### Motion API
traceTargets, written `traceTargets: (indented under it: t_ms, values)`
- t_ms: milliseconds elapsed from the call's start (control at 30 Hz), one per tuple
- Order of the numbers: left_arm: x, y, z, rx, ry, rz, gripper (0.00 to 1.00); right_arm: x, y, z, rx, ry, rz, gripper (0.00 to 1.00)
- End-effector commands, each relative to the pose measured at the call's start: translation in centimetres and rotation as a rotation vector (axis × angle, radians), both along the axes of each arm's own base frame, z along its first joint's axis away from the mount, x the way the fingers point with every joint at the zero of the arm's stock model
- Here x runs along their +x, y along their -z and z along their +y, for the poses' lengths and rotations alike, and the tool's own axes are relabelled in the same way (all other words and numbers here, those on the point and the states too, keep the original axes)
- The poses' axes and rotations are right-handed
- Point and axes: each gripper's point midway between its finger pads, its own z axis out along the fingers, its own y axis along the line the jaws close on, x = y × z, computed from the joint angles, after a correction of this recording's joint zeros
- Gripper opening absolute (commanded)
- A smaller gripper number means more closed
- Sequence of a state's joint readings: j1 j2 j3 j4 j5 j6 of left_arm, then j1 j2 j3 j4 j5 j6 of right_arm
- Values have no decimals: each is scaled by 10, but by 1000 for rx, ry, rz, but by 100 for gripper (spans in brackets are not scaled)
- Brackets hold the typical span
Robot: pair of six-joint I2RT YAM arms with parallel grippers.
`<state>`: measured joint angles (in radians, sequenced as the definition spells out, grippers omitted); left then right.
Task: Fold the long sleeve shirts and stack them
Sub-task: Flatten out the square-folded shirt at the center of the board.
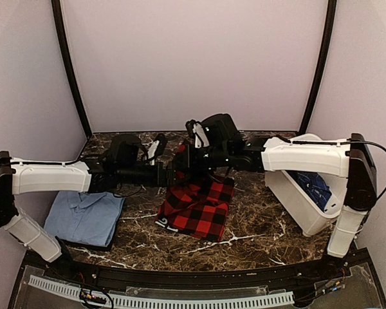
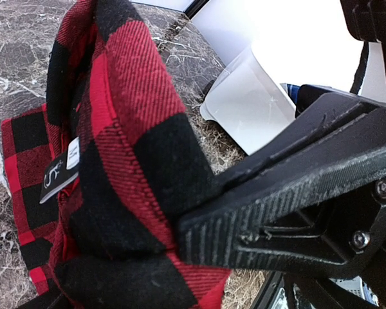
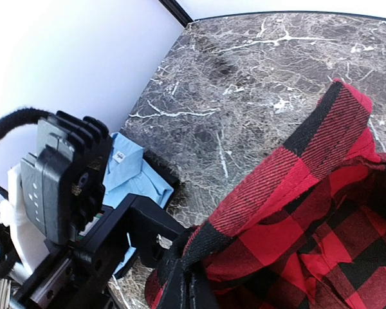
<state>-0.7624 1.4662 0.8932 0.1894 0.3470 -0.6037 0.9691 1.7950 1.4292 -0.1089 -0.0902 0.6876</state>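
The flannel's body (image 1: 196, 207) lies bunched up while my right gripper holds the collar, so my left gripper should take the collar (image 2: 138, 174) to free my right gripper to spread the body.
The red-and-black flannel shirt (image 1: 199, 207) lies partly folded at the table's middle, with its far edge lifted. My right gripper (image 1: 184, 163) is shut on that raised edge, and in the right wrist view its fingers (image 3: 192, 286) pinch the dark hem of the flannel (image 3: 296, 219). My left gripper (image 1: 170, 172) stands open right beside it. One wide finger (image 2: 264, 212) rests against the hanging flannel (image 2: 128, 129), whose white neck label (image 2: 60, 171) shows. A folded light blue shirt (image 1: 83, 216) lies at the left. A dark blue shirt (image 1: 314, 184) sits in the bin.
A white bin (image 1: 289, 193) stands tilted at the right, beside the right arm. The marble table (image 1: 257, 225) ends at a black front rail. The two arms meet over the middle, and white walls close in the back and sides.
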Motion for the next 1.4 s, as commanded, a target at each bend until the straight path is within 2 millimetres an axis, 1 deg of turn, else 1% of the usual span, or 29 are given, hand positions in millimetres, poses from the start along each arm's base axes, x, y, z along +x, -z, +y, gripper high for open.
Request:
traceTargets:
  t_ms: [0,100,233,467,533,633,667,700,733,767,800,833,867,933,967,1000,1033,1067,1100,1133,1167,1233,1267,1300,1367]
  values:
    - [1,-26,2,-49,-9,-83,98,4,-24,12,83,-21,-12,0]
    - [1,-36,3,-77,-23,-105,98,6,-25,12,83,-12,-11,0]
    - [5,-43,8,-84,-58,-135,99,11,-23,7,95,0,4,0]
    - [6,-49,18,-85,-98,-166,97,17,-26,-2,106,20,7,0]
    - [6,-47,22,-73,-115,-165,96,18,-28,-3,111,21,9,0]
    - [11,-32,27,-14,-147,-136,93,17,-35,-1,127,10,3,0]
    - [13,-29,29,2,-165,-134,90,17,-38,0,132,5,2,0]
    - [17,-24,31,27,-187,-124,88,16,-39,1,134,-1,1,0]
    - [19,-17,31,46,-195,-111,83,15,-41,2,138,-9,-1,0]
    - [22,-16,31,60,-203,-107,82,15,-41,3,137,-12,-2,0]
    - [23,-7,30,86,-201,-89,79,15,-41,3,135,-14,-2,0]
    - [27,-10,28,89,-205,-93,76,15,-41,3,135,-16,-4,0]
    - [30,-5,27,111,-208,-78,74,15,-41,3,133,-17,-5,0]
    - [35,2,27,143,-230,-55,65,15,-40,3,123,-18,-10,0]
    - [38,4,30,155,-252,-52,57,15,-39,2,113,-15,-12,0]
    - [40,7,31,170,-263,-45,51,16,-37,0,100,-12,-18,0]
    - [45,7,36,184,-301,-50,36,17,-35,-2,83,-6,-22,0]
    - [48,7,38,198,-322,-50,29,18,-32,-5,63,-1,-28,1]
    - [54,8,46,220,-363,-54,17,19,-29,-10,43,6,-31,8]
    - [57,9,50,238,-380,-47,12,20,-25,-15,20,19,-32,16]
    - [63,10,58,251,-413,-44,4,21,-19,-22,-2,30,-30,27]
    - [72,12,68,258,-443,-28,0,21,-9,-39,-47,59,-37,47]
    - [76,11,71,255,-451,-23,0,21,-6,-50,-70,78,-47,55]
    - [81,11,76,246,-459,-13,0,20,1,-61,-101,97,-55,62]
    - [89,13,83,232,-464,9,0,18,18,-81,-172,129,-69,69]
